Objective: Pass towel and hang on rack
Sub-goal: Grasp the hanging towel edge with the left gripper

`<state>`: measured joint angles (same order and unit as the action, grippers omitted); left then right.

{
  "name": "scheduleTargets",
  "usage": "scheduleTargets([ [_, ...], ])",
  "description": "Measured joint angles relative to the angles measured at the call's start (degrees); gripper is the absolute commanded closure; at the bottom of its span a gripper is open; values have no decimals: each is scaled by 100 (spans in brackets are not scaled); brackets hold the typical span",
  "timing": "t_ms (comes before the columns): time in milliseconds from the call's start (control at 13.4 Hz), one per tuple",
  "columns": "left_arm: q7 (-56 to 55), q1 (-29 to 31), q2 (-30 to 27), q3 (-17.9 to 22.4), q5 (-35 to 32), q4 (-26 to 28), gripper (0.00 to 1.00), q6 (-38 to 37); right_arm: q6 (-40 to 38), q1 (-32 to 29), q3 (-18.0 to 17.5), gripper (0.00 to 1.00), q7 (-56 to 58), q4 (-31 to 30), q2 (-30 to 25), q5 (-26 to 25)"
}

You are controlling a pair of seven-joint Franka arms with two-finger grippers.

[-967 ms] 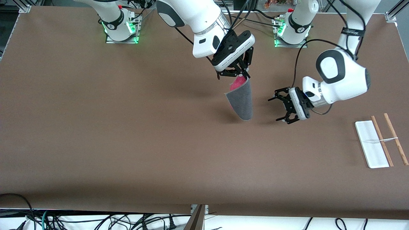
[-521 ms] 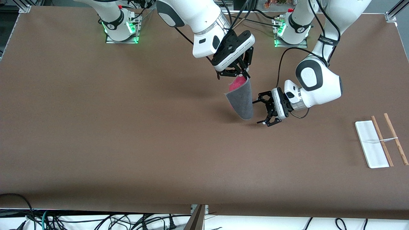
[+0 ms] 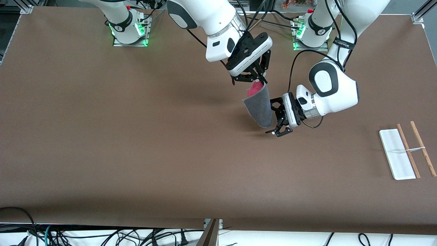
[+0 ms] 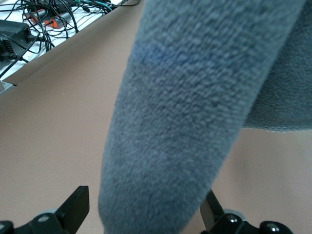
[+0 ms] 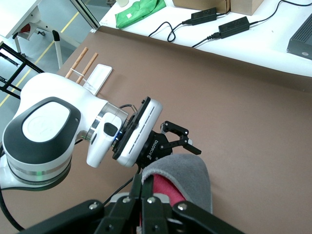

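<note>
The grey towel (image 3: 261,107) hangs limp with a loose flap (image 4: 285,92) at the back, so it will sag over the wooden rods, still doubled, when the robot lowers it.
The towel (image 3: 259,107) hangs folded over the middle of the table, dark grey outside and pink-red inside. My right gripper (image 3: 261,82) is shut on its top corner; in the right wrist view the gripper (image 5: 151,192) pinches the towel (image 5: 190,173). My left gripper (image 3: 276,116) is open at the towel's lower part. In the left wrist view the grey towel (image 4: 185,97) hangs between the fingers (image 4: 73,209) of the left gripper (image 4: 146,219), which stand apart on either side. The rack (image 3: 396,153) stands at the left arm's end of the table, with wooden rods (image 3: 408,150).
Brown table (image 3: 136,136) with bare surface around the arms. Cables hang under the table edge nearest the front camera. The right wrist view shows the left gripper (image 5: 178,139), the rack (image 5: 95,75) and power adapters (image 5: 234,24) off the table.
My left arm has swung from the rack's end of the table toward the towel; its open fingers now flank the towel's lower part. The right gripper and the towel have stayed still.
</note>
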<state>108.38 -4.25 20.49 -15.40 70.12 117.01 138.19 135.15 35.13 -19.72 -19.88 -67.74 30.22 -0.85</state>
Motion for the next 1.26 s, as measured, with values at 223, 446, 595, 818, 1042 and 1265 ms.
scheduleTargets([
  [223,3,-88,126,0,0,-66,48,67,2,0,1,100,0,2,0,0],
  [446,5,-111,180,0,0,-159,96,89,3,0,2,100,1,5,0,0],
  [595,6,-111,180,1,0,-187,100,98,3,0,2,100,1,8,0,0],
  [818,13,-111,180,1,0,-207,100,100,3,0,2,100,1,14,0,0],
  [1042,19,-111,178,1,0,-231,100,104,4,-1,3,100,1,16,0,0],
  [1265,26,-105,175,26,0,-262,100,110,4,-1,3,100,1,17,0,0],
])
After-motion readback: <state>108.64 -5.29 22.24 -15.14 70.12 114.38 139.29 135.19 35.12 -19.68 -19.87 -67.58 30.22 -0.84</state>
